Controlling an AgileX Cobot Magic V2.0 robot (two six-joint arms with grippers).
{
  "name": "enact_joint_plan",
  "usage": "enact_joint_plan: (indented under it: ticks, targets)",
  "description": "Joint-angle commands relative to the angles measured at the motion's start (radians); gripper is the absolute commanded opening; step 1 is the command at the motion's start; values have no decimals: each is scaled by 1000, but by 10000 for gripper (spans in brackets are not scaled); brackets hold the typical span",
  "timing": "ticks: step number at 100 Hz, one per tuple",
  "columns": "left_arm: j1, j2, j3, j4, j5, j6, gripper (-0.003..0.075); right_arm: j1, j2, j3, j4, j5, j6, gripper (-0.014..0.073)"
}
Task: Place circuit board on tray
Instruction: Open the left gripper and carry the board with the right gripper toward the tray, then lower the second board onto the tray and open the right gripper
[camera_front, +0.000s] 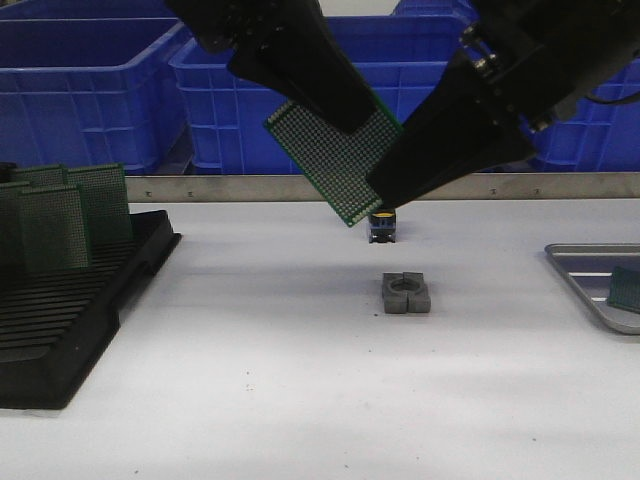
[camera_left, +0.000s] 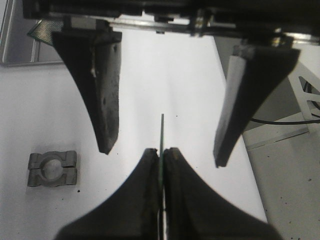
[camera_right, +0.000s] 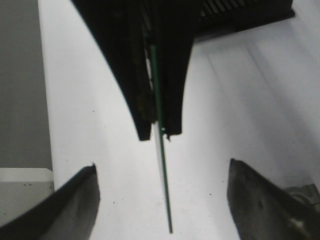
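The silver tray (camera_front: 592, 278) is a long way from my left gripper, so next my right gripper grips the circuit board's lower end (camera_front: 356, 196) before my left gripper lets go.
My left gripper (camera_front: 345, 120) is shut on a green perforated circuit board (camera_front: 330, 165) and holds it tilted in the air over the middle of the table. In the left wrist view the board (camera_left: 162, 135) shows edge-on between my shut fingers. My right gripper (camera_front: 385, 195) is open, its fingers on either side of the board's lower corner. In the right wrist view the board edge (camera_right: 162, 170) hangs between the open fingers (camera_right: 82, 200) without touching them. The silver tray (camera_front: 580, 265) lies at the right edge of the table and holds one green board (camera_front: 625, 290).
A black slotted rack (camera_front: 70, 310) with several upright green boards stands at the left. A small grey metal clamp block (camera_front: 406, 294) lies under the held board, with a small dark part (camera_front: 382, 227) behind it. Blue bins (camera_front: 90, 80) line the back.
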Motion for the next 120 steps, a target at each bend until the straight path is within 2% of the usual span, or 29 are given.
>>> enact_joint_plan:
  ticks: [1, 21, 32, 39, 44, 52, 61, 68, 72, 95, 107, 120]
  targets:
    - [-8, -56, -30, -75, 6, -8, -20, 0, -15, -29, 79, 24, -9, 390]
    - [-8, -56, -30, -75, 3, -8, -20, 0, -15, -29, 116, 36, -9, -77]
    - [-8, -56, -30, -75, -9, -8, -15, 0, -15, -29, 116, 38, -8, -65]
    - [-8, -56, -30, -75, -9, -8, 28, 0, -15, -29, 116, 44, -8, -65]
    - [-8, -56, -30, -75, -9, -8, 96, 0, -15, -28, 116, 49, -6, -65]
    - [-8, -56, -30, -75, -13, -8, 260, 0, -15, -20, 116, 60, 33, -65]
    - [-8, -56, -30, -75, -22, -8, 428, 0, -15, 9, 115, 63, 160, -65]
    - [-8, -56, -30, -75, -25, -8, 494, -1, -15, 39, 98, 61, 276, -65]
    - [-8, -56, -30, -75, -25, -8, 503, -1, -15, 55, 68, 61, 345, -65]
    - [-8, -56, -30, -75, -25, -8, 502, -26, -15, 92, -92, 36, 554, -65]
    - [-8, -56, -30, -75, -25, -8, 502, -118, -15, 92, -96, -38, 669, -65]
    - [-8, -56, -30, -75, -25, -8, 502, -246, -15, 92, -96, -118, 725, -65]
